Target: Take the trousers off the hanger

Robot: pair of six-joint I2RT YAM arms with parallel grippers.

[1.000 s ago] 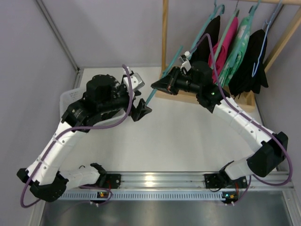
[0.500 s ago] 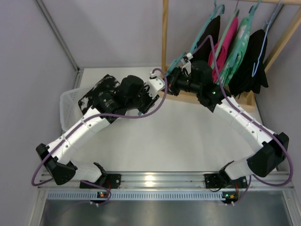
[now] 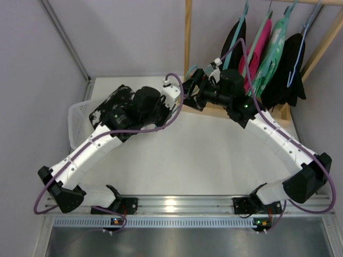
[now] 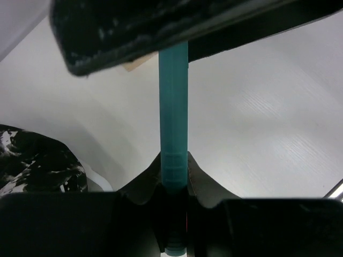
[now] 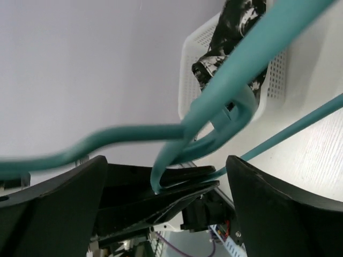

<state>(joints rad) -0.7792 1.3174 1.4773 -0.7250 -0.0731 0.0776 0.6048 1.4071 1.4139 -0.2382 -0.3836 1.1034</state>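
The teal hanger's bar point(image 4: 173, 112) has my left gripper pointing down on it, so my right gripper should hold the hanger point(image 5: 210, 97) while my left gripper grips it again facing the rack.
The teal hanger point(image 4: 173, 101) is bare, and my left gripper point(image 4: 173, 163) is shut on its straight bar. Its curved hook point(image 5: 214, 115) hangs between the wide-open fingers of my right gripper point(image 5: 166, 163) without touching them. In the top view the left gripper point(image 3: 179, 101) and right gripper point(image 3: 192, 88) meet tip to tip in front of the rack, with a bit of the hanger point(image 3: 191, 69) showing above them. The black-and-white trousers point(image 3: 115, 100) lie in the white basket point(image 3: 77, 120), partly under my left arm, and also show as trousers point(image 5: 236, 27) and trousers point(image 4: 32, 163).
A wooden rack point(image 3: 187, 48) at the back right carries teal hangers with black, pink and green garments point(image 3: 268, 53). Its base board point(image 3: 214, 110) lies just behind the grippers. The basket point(image 5: 193, 69) stands against the left wall.
My left gripper swung right to the hanger and shut on its bar. My right gripper, shut on the hanger until a moment ago, has opened and let go.
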